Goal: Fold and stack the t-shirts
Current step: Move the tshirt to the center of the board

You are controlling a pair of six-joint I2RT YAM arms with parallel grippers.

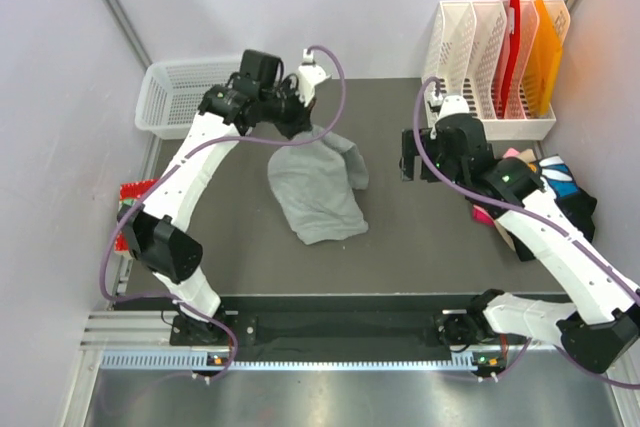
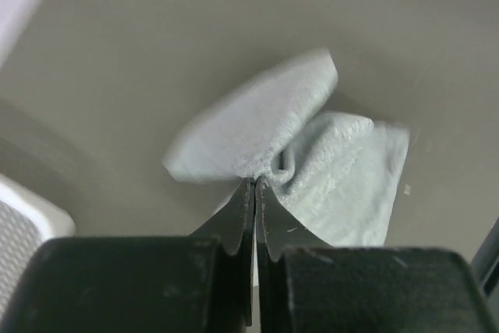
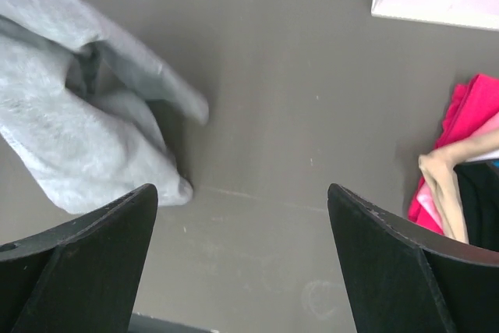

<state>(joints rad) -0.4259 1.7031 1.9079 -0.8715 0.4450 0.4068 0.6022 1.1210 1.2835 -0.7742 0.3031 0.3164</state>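
Observation:
The grey shirt's far edge [image 1: 314,139] is in my left gripper, and there is open table before the white basket [image 1: 248,171]. I keep lowering that edge there until it is flat.
A light grey t-shirt [image 1: 315,192] lies crumpled in the middle of the dark table, its far end lifted. My left gripper [image 1: 300,117] is shut on that far edge of the grey shirt [image 2: 312,161] and holds it up above the table. My right gripper [image 1: 410,162] is open and empty, hovering right of the shirt, whose bunched edge shows at the left of the right wrist view [image 3: 86,138]. A pile of other t-shirts [image 1: 545,192], pink, tan, black and blue-and-white, sits at the table's right edge and shows in the right wrist view [image 3: 460,169].
A white mesh basket [image 1: 185,97] stands at the back left. A white file rack [image 1: 495,72] with red and orange dividers stands at the back right. A red item [image 1: 128,209] lies off the table's left edge.

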